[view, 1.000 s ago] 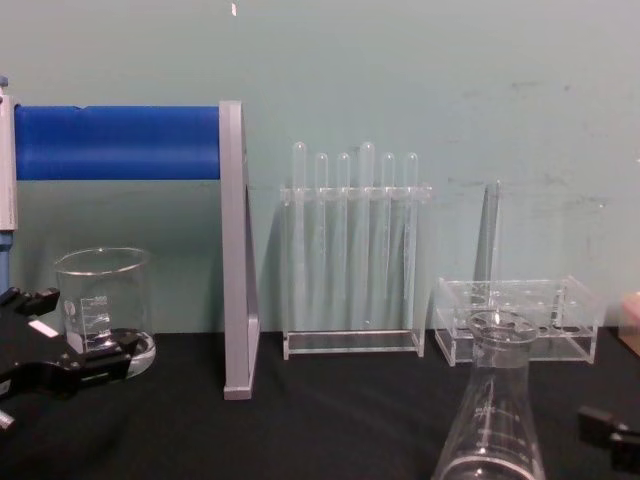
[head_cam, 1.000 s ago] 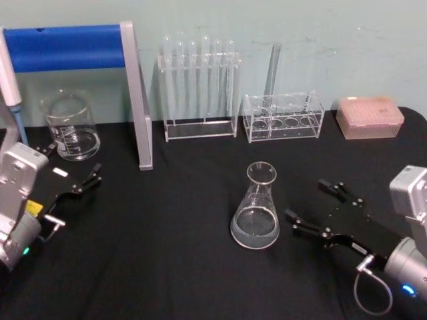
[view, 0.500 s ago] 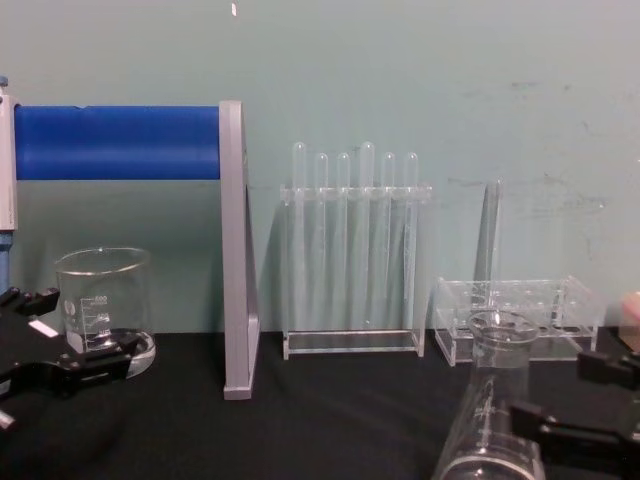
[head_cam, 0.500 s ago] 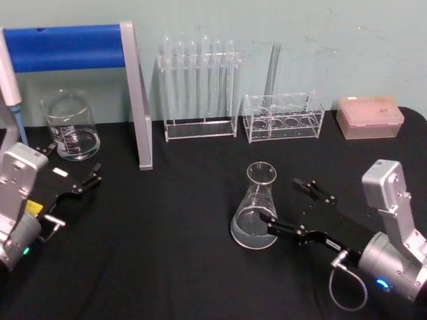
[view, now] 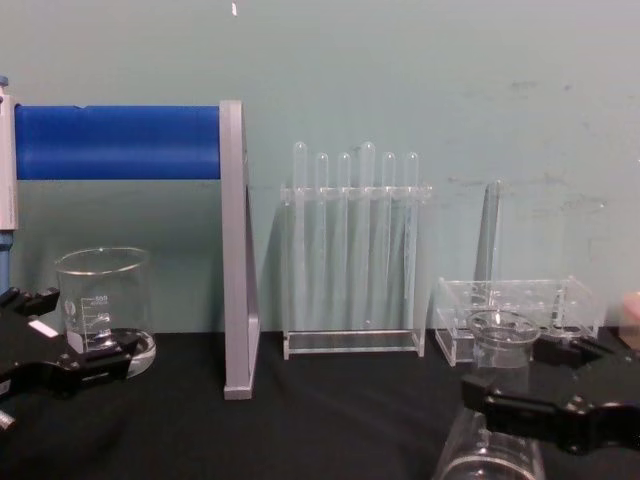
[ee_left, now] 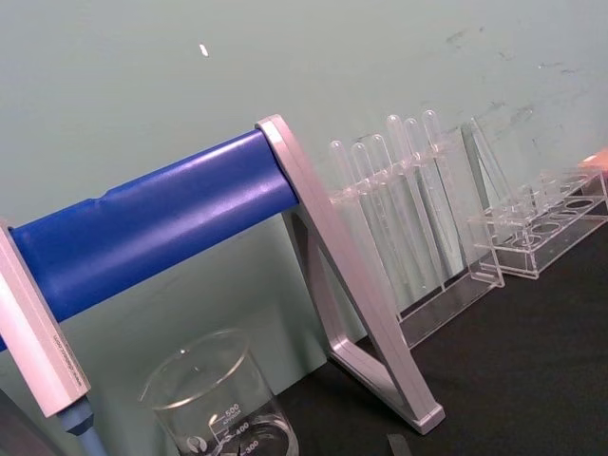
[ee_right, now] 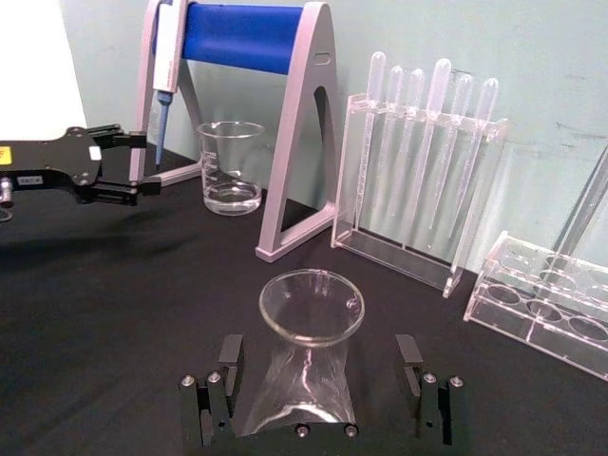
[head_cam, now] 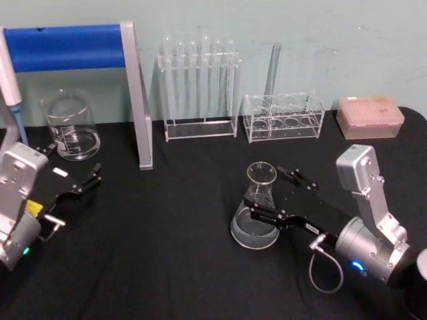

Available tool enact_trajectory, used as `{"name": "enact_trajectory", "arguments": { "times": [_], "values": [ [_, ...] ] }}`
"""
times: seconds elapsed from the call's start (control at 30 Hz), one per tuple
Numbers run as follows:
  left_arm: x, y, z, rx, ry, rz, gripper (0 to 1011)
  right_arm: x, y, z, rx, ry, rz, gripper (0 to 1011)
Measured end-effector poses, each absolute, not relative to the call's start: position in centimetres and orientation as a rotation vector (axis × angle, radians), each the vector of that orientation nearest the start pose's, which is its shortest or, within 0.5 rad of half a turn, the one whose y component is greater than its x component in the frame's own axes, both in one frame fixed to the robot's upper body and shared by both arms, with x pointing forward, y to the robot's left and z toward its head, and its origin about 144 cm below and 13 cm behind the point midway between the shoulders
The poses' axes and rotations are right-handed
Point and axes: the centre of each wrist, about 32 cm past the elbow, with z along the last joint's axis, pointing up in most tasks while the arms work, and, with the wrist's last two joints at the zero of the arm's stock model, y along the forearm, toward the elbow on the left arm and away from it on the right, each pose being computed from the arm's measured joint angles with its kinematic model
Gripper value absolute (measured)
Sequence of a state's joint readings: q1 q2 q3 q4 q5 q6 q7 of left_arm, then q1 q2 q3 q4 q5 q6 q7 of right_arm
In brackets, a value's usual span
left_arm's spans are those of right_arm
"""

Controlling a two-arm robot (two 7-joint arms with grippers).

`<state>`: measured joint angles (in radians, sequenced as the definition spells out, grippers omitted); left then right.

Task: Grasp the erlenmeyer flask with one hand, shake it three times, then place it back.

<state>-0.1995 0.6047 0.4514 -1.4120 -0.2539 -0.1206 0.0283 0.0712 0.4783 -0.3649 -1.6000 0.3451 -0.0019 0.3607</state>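
My gripper will shake the erlenmeyer flask [view: 496, 428], and the liquid will stay well below the flask's neck, because the liquid line [view: 490, 461] is low in the flask's wide base.
The erlenmeyer flask [head_cam: 255, 212] stands upright on the black table [head_cam: 173, 233], right of centre, with a little clear liquid in its wide base. My right gripper [head_cam: 274, 196] is open and straddles the flask's neck, one finger on each side. In the right wrist view the flask [ee_right: 311, 309] sits between the two fingers [ee_right: 229, 365] with a gap on both sides. From the chest view the flask's rim [view: 503, 328] rises just above the right gripper [view: 530, 380]. My left gripper [head_cam: 70, 163] rests open at the table's left, near the beaker.
A glass beaker [head_cam: 70, 127] stands at the back left beside a blue-barred pipette stand [head_cam: 67, 47] holding a pipette [head_cam: 10, 80]. Behind the flask are a test tube rack [head_cam: 200, 87], a low clear rack [head_cam: 283, 117] and a pink tip box [head_cam: 370, 117].
My right gripper has advanced to the left from beside the flask until its open fingers flank the neck. The flask and the left arm have not moved.
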Motion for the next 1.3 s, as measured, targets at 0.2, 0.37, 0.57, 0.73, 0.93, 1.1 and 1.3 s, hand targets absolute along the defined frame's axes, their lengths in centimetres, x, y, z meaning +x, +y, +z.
{"name": "enact_trajectory", "arguments": {
  "times": [0.2, 0.37, 0.57, 0.73, 0.93, 1.1, 1.3],
  "values": [
    [48.9, 31.0, 114.0, 0.304, -0.285, 1.248, 1001, 46.8, -25.0, 115.2, -0.135, -0.026, -0.875, 1003],
    [48.9, 31.0, 114.0, 0.304, -0.285, 1.248, 1001, 47.2, -24.7, 115.3, -0.125, -0.021, -0.878, 1002],
    [48.9, 31.0, 114.0, 0.304, -0.285, 1.248, 1001, 47.4, -24.5, 115.4, -0.123, -0.02, -0.878, 1003],
    [48.9, 31.0, 114.0, 0.304, -0.285, 1.248, 1001, 47.3, -24.5, 115.4, -0.124, -0.02, -0.878, 1003],
    [48.9, 31.0, 114.0, 0.304, -0.285, 1.248, 1001, 47.3, -24.5, 115.4, -0.125, -0.021, -0.878, 1003],
    [48.9, 31.0, 114.0, 0.304, -0.285, 1.248, 1001, 47.3, -24.5, 115.4, -0.124, -0.021, -0.878, 948],
    [48.9, 31.0, 114.0, 0.304, -0.285, 1.248, 1001, 47.3, -24.5, 115.4, -0.123, -0.021, -0.877, 794]
  ]
}}
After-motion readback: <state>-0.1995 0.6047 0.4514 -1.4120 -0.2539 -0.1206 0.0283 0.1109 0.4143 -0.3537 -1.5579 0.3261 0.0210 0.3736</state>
